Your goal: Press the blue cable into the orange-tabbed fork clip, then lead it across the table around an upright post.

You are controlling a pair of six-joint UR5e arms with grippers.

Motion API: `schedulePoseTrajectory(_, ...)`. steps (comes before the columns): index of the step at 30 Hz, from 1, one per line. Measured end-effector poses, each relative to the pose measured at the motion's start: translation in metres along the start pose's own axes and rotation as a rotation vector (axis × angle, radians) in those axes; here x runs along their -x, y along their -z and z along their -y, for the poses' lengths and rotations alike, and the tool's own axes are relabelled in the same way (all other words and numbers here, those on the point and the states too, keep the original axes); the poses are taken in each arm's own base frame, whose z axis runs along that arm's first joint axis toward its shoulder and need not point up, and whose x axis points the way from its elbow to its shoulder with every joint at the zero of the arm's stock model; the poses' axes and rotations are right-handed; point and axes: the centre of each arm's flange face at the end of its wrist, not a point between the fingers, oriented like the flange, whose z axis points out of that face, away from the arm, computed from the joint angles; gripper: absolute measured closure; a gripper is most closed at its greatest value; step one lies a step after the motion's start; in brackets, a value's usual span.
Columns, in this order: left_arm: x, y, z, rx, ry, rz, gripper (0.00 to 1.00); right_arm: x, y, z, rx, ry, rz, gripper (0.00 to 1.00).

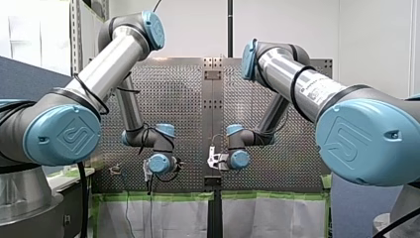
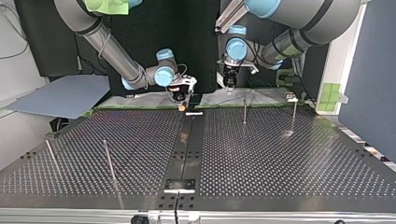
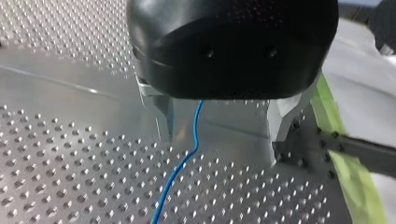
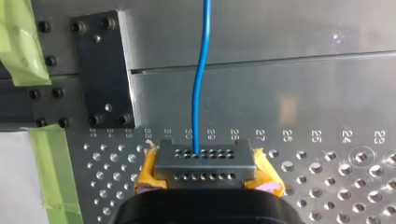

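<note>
My gripper will carry the blue cable (image 4: 205,26) along, and the cable will sweep into a smooth curve, because it stands out from the fingers in a gentle bow (image 4: 199,79).
A thin blue cable (image 4: 201,84) runs straight ahead from my right gripper (image 4: 205,164), whose yellow-padded fingers (image 4: 148,175) hold a grey perforated block with the cable coming out of it. In the top view this gripper (image 2: 182,97) hangs at the table's far edge, its padded fingertips showing orange. My left gripper (image 3: 222,135) is black with metal fingers (image 3: 163,119) standing wide apart. The cable (image 3: 187,158) passes between them close to one finger, ungripped. In the top view it (image 2: 229,83) hovers to the right of my right gripper.
Upright posts stand on the perforated table: two at the top view's far right (image 2: 244,111) (image 2: 294,114) and two at its near left (image 2: 109,161) (image 2: 52,156). A white piece (image 2: 194,113) lies on the black centre rail (image 2: 187,144). Green tape (image 3: 345,168) lines the table edge.
</note>
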Motion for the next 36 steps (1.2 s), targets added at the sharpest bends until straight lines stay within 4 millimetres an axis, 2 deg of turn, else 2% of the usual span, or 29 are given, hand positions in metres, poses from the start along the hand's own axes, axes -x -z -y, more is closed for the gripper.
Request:
schedulePoseTrajectory(28, 0.031, -0.038, 0.004, 0.147, -0.200, 0.039, 0.00, 0.001, 0.000, 0.003, -0.004, 0.002, -0.002, 1.00)
schedulePoseTrajectory(31, 0.026, -0.038, 0.003, 0.152, -0.218, 0.028, 0.00, 0.001, 0.000, 0.003, -0.004, 0.002, -0.002, 1.00)
schedulePoseTrajectory(36, 0.006, -0.043, 0.001, 0.152, -0.237, -0.006, 0.00, 0.001, 0.000, 0.003, -0.004, 0.002, -0.001, 1.00)
